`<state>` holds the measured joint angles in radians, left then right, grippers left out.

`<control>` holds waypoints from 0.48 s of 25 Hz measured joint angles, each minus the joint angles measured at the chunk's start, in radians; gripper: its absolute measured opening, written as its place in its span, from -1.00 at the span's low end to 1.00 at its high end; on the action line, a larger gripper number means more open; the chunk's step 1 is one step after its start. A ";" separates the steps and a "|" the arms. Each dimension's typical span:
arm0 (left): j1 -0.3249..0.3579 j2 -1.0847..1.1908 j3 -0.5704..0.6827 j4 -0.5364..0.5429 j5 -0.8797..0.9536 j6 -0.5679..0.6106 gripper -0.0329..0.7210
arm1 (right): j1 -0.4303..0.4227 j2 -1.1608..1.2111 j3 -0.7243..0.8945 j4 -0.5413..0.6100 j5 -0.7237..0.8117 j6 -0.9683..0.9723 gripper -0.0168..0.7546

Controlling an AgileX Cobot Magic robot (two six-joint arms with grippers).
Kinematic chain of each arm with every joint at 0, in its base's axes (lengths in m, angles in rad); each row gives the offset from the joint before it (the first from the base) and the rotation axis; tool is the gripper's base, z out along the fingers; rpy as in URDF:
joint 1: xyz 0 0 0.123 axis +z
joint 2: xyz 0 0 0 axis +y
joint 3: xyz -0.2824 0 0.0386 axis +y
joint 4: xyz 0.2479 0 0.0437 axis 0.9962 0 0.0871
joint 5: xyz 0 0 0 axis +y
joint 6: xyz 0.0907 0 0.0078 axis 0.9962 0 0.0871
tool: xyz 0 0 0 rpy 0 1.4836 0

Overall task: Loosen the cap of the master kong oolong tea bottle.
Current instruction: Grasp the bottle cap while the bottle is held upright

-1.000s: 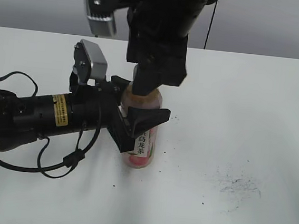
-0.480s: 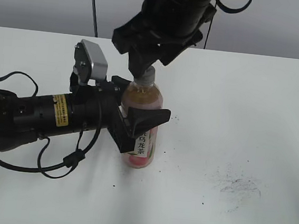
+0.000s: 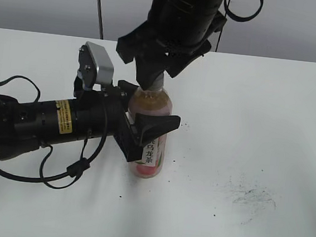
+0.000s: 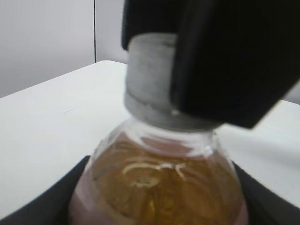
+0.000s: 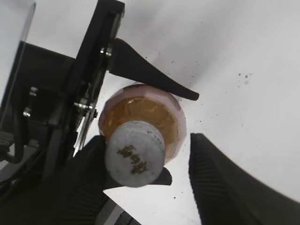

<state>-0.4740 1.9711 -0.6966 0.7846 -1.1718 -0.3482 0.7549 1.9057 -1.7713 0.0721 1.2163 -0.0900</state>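
Note:
My other gripper will turn the grey cap [image 3: 156, 83], and the cap should twist alone while the bottle stays still, because my left gripper's fingers [image 3: 154, 128] clamp the bottle's body.
The master kong oolong tea bottle [image 3: 150, 151] stands upright on the white table, amber tea showing above its pink label. My left gripper [image 3: 144, 114] reaches in from the left and is shut on the bottle's body; its jaws flank the bottle [image 4: 159, 183] in the left wrist view. My right gripper [image 3: 152, 80] comes down from above and straddles the cap [image 5: 135, 153]. It is open: one finger touches the cap's side, the other stands well apart. The grey cap [image 4: 150, 75] sits on the neck, partly covered by a black finger.
The white table [image 3: 259, 117] stretches to the right of the bottle, with dark scuff marks [image 3: 251, 197] at the front right. The left arm's body and cables [image 3: 75, 166] lie along the table's left side. A grey wall runs behind.
One second ago the right gripper was closed low around the cap. It let go, lifted and turned, and now sits open around the cap. The left gripper and the bottle have not moved.

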 joint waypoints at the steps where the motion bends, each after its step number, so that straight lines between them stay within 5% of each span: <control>1: 0.000 0.000 0.000 0.000 0.000 0.000 0.27 | 0.000 0.000 0.000 0.000 0.000 0.000 0.09; 12: -0.002 0.000 0.000 -0.002 0.000 0.000 0.27 | 0.000 0.025 0.000 0.013 0.000 -0.033 -0.14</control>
<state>-0.4758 1.9711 -0.6966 0.7826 -1.1718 -0.3482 0.7549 1.9306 -1.7713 0.0850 1.2163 -0.1227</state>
